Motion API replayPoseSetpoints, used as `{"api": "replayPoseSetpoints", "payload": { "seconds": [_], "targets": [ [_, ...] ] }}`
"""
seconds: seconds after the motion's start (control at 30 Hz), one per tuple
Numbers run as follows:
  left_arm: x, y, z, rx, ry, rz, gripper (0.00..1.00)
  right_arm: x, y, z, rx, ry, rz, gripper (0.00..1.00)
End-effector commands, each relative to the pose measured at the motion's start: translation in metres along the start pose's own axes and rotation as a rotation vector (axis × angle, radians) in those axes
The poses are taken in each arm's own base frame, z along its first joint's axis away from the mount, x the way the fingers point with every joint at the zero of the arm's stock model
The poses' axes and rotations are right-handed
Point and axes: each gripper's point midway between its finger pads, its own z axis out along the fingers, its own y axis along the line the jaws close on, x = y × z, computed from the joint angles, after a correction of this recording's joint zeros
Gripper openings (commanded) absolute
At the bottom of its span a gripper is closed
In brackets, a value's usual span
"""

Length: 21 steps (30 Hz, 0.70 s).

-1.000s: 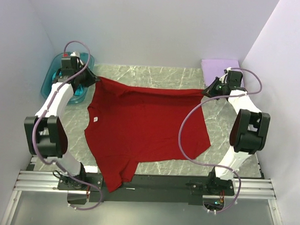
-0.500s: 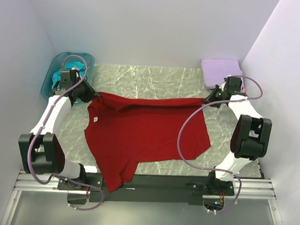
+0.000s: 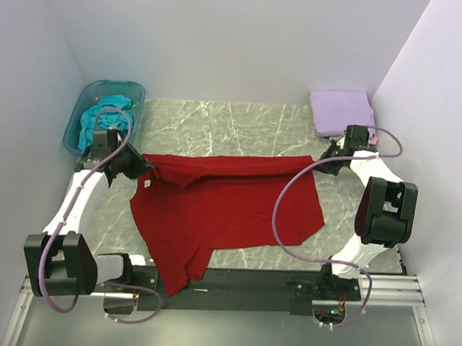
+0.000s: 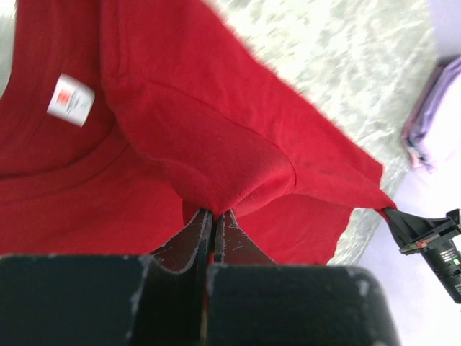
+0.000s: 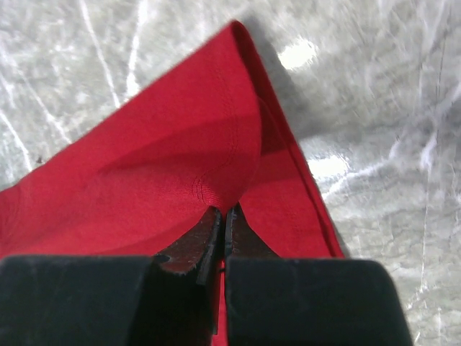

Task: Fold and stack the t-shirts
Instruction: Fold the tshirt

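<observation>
Next, my right gripper lays down the flap's corner (image 5: 229, 189) and grips again at the red t-shirt's side edge (image 5: 305, 167), because the corner it is holding slants in from that edge.
The deep red t-shirt (image 3: 222, 207) lies spread on the marble table, its near part hanging over the front edge. My left gripper (image 3: 144, 167) is shut on the shirt's far left edge; the left wrist view shows the cloth (image 4: 216, 144) pinched between the jaws, with a white label beside it. My right gripper (image 3: 317, 159) is shut on the far right corner, and the right wrist view shows the hem (image 5: 209, 166) clamped. The far edge is held lifted and drawn toward me over the shirt. A folded lavender t-shirt (image 3: 341, 111) lies at the far right. A teal t-shirt (image 3: 103, 115) sits in the tub.
A translucent blue-green plastic tub (image 3: 82, 105) stands at the far left corner. White walls close in the table on three sides. A black rail (image 3: 241, 281) runs along the near edge by the arm bases.
Both grippers have pulled the shirt's far edge toward the near side, folding it over the shirt. The tub and the lavender shirt are now uncovered by the arms.
</observation>
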Motion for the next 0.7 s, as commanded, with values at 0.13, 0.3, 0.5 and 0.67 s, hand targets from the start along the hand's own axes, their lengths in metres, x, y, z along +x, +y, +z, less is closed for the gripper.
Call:
{"api": "replayPoseSetpoints", "payload": {
  "seconds": [0.13,0.3,0.5,0.67],
  "targets": [
    [0.029,0.030,0.014,-0.023,0.057,-0.070,0.01,0.010,-0.019,0.010,0.052,0.017,0.021,0.00],
    [0.045,0.051,0.019,-0.061,0.084,-0.070,0.01,0.018,-0.029,0.019,0.081,0.050,0.031,0.02],
    [0.055,0.065,0.020,-0.090,0.100,-0.071,0.01,0.022,-0.031,0.019,0.084,0.063,0.035,0.02],
    [0.037,0.052,0.016,-0.086,0.055,-0.050,0.01,0.014,-0.023,0.009,0.071,0.023,0.033,0.02]
  ]
}}
